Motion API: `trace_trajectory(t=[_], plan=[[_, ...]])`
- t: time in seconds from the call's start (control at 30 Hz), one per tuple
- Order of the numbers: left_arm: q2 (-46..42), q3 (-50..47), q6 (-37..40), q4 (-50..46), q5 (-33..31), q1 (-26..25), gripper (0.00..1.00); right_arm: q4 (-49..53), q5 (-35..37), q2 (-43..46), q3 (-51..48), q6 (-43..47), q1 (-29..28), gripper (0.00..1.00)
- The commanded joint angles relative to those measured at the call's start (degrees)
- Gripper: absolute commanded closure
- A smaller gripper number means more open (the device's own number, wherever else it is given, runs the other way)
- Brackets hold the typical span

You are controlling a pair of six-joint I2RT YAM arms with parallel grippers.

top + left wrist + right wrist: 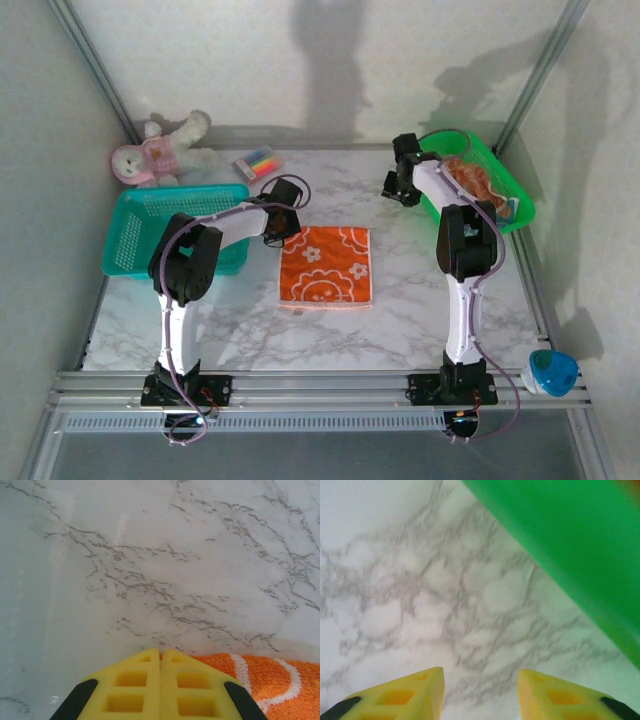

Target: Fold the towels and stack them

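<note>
My gripper will bring the towel's far edge nearer, and the orange towel will fold over in layers, because a paler hem shows along the towel's near edge.
An orange towel with white flower prints lies flat in the middle of the marble table. My left gripper is at its far left corner. In the left wrist view this gripper is shut, its yellow fingertips pressed together right at the edge of the orange towel; I cannot tell whether any cloth is pinched. A peach towel lies bunched in the green basket, with a white and blue cloth at its near end. My right gripper hangs open just left of that basket, over bare marble.
A teal basket stands at the left, under my left arm. Behind it lie a pink-and-white plush toy and a pack of coloured markers. The green basket wall runs close by the right fingers. A blue cup sits at the near right.
</note>
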State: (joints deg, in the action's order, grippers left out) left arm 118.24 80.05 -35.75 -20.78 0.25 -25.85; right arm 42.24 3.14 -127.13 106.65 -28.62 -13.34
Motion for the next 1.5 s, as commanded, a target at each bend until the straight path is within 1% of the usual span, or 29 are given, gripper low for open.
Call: trace_trajectory(t=[0.0, 0.07, 0.17, 0.33, 0.63, 0.83, 0.93, 1.13, 1.23, 1.47], plan=[[-1.4, -0.5, 0.6, -1.1, 0.4, -0.5, 0.99, 0.8, -2.3, 6.5, -5.4, -3.6, -3.9, 0.57], [-1.4, -0.5, 0.7, -0.8, 0.4, -0.5, 0.99, 0.0, -1.9, 8.1, -8.8, -5.7, -5.8, 0.57], [-1.3, -0.6, 0.9, -0.7, 0.5, -0.5, 0.99, -1.6, -2.3, 9.2, -12.9, -8.7, -7.0, 0.57], [-1.3, -1.0, 1.0, -0.6, 0.9, -0.5, 0.99, -3.5, -4.8, 8.6, -15.9, -11.0, -7.6, 0.57], [-1.4, -1.5, 0.9, -0.5, 1.0, -0.5, 0.99, -4.8, -6.7, 5.6, -14.9, -11.9, -8.5, 0.57], [-1.6, -1.9, 0.7, -0.3, 1.0, -0.5, 0.99, -5.1, -7.7, 3.8, -14.9, -12.1, -8.5, 0.59], [-1.7, -2.0, 0.6, -0.2, 1.0, -0.5, 0.99, -5.5, -8.3, 3.9, -15.6, -12.2, -8.6, 0.63], [-1.8, -2.0, 0.6, -0.2, 1.1, -0.5, 0.99, -5.6, -8.2, 5.9, -15.9, -11.9, -8.7, 0.90], [-2.5, -1.8, 0.8, -0.4, 0.9, -0.4, 1.00, -5.1, -7.7, 7.1, -15.4, -11.0, -8.8, 1.00], [-5.3, -0.6, 2.5, -0.5, 0.7, 0.0, 1.00, -4.5, -6.8, 10.5, -14.7, -7.1, -8.6, 1.00]])
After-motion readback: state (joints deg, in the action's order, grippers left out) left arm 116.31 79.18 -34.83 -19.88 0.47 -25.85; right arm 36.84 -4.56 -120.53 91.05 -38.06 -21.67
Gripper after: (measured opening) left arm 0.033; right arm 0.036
